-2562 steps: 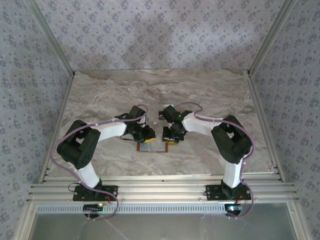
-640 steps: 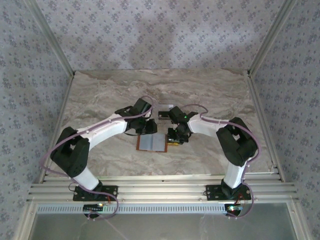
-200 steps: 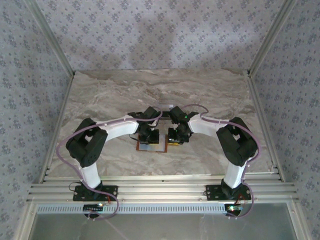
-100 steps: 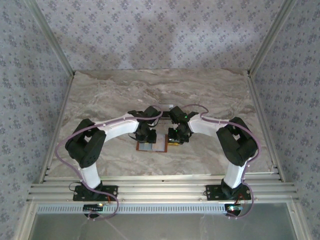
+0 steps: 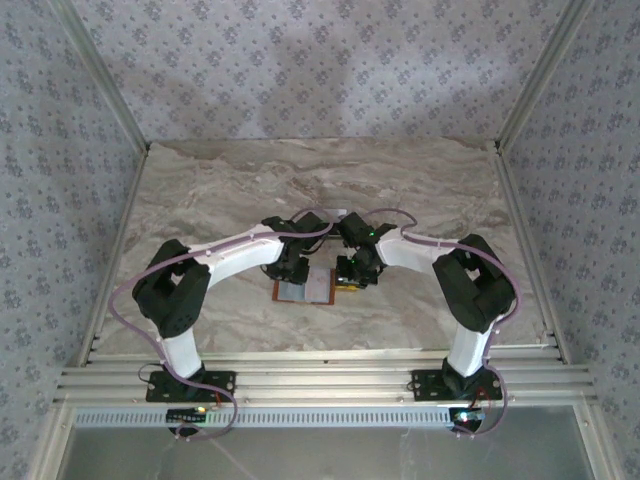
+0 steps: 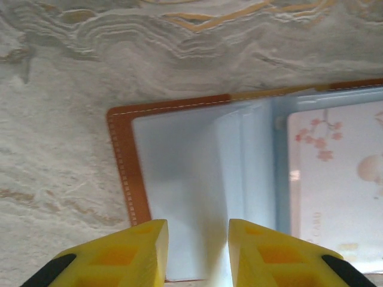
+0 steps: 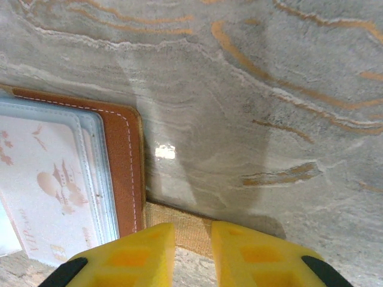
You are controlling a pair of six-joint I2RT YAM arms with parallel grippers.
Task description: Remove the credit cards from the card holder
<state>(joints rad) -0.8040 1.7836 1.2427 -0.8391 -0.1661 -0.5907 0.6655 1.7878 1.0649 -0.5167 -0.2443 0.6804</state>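
My right gripper is above the strap tab point(image 7: 181, 221) and away from the card holder's leather edge point(image 7: 127, 191). It should take hold of that edge before my left gripper slides the card out.
The orange-brown card holder point(image 5: 306, 289) lies open and flat on the marble table. Its grey-blue inside point(image 6: 191, 179) faces up. In the left wrist view, my left gripper point(image 6: 198, 254) hovers open over the empty left-hand sleeve. A whitish card with pink blossoms point(image 6: 335, 179) sits in the right-hand sleeve. In the right wrist view, that card point(image 7: 48, 191) lies behind clear plastic beside the leather edge point(image 7: 122, 167). My right gripper point(image 7: 192, 251) has its fingertips narrowly apart, down over the strap tab point(image 7: 185, 230). The dark card is hidden.
A pale flat object point(image 5: 333, 213) lies on the table just behind the two wrists. Patterned walls and metal rails enclose the marble top point(image 5: 200, 190). Both arms crowd the middle, with the grippers close together in the top view: left gripper point(image 5: 293, 270), right gripper point(image 5: 350, 278).
My left gripper has shifted slightly towards the far side over the holder's left half, uncovering more of the open holder. The right gripper has stayed on the strap tab.
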